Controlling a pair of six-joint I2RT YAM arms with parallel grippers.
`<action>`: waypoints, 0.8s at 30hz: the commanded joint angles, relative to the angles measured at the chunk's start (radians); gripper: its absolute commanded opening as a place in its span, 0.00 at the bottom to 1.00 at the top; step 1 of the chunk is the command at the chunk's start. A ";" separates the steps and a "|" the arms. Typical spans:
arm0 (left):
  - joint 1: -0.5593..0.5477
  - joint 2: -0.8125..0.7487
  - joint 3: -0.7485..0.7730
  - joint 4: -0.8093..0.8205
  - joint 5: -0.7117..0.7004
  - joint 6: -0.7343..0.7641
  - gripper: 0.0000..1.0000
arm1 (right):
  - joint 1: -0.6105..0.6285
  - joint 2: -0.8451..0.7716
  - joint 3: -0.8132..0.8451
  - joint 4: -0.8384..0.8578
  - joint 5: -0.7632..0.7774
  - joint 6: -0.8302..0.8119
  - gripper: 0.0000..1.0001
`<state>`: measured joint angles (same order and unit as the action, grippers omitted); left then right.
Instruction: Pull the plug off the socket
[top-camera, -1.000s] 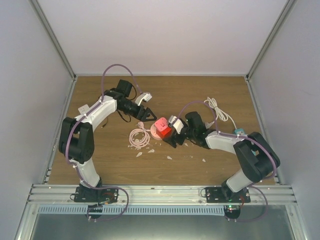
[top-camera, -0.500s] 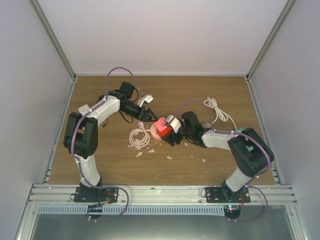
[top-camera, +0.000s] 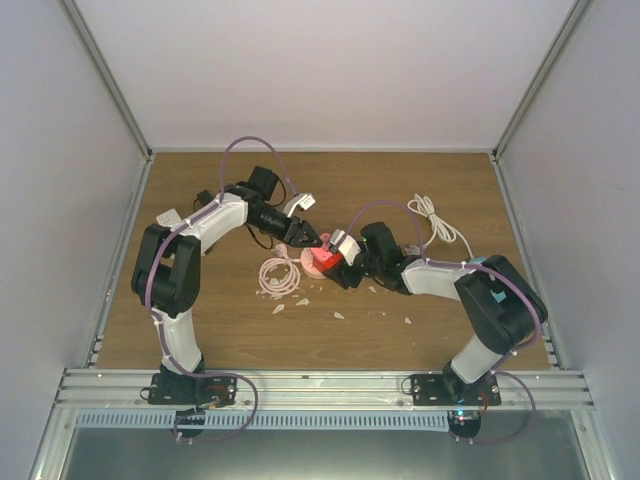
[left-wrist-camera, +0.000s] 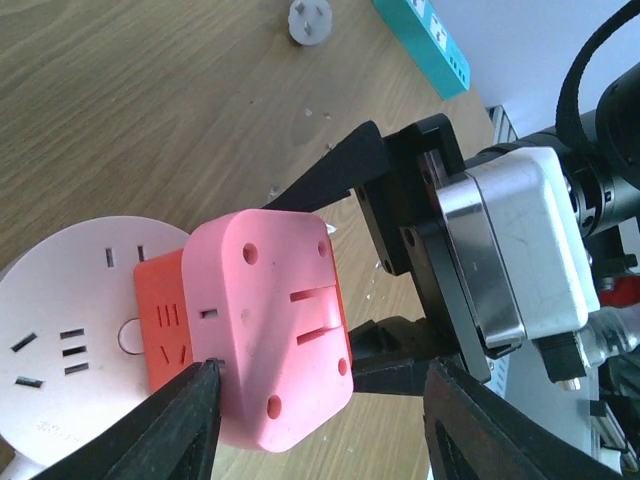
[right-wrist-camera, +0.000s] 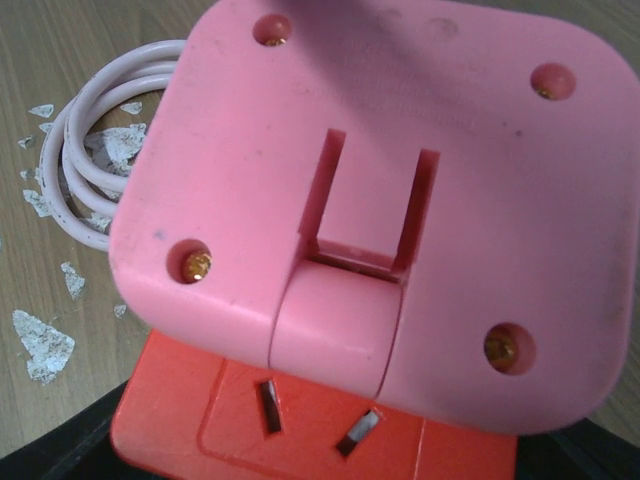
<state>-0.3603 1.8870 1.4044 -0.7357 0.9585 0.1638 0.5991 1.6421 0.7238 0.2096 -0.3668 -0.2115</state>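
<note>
The plug's pink part is at a slant between my left gripper's open fingers. I should line the fingers up with its narrow side first, and then close them and pull.
The plug is a red-and-pink cube, seated on a round pale pink socket in the middle of the table. In the left wrist view the pink face fills the centre and the socket lies at left. My left gripper is open, and its fingers straddle the pink face, one tip touching its edge. My right gripper is shut on the plug from the right, and its black fingers show behind the block. The right wrist view shows the plug close up.
A coil of pale pink cable lies left of the socket and also shows in the right wrist view. A white cable and a teal power strip lie at right. White flakes are scattered on the wood.
My left gripper has moved right and down, from short of the plug to straddling it. My right gripper stays on the plug, shifted slightly left.
</note>
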 joint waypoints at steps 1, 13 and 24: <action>-0.026 0.006 0.026 0.033 0.035 -0.014 0.56 | 0.005 0.012 0.017 0.029 0.029 -0.006 0.67; -0.038 -0.046 0.034 0.022 0.010 0.009 0.43 | 0.005 0.005 0.006 0.034 0.025 -0.004 0.61; -0.022 -0.073 -0.008 0.095 -0.136 -0.056 0.60 | 0.005 -0.002 -0.002 0.037 0.023 -0.005 0.60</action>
<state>-0.3794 1.8309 1.4101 -0.6918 0.9112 0.1410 0.5991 1.6421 0.7238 0.2108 -0.3626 -0.2119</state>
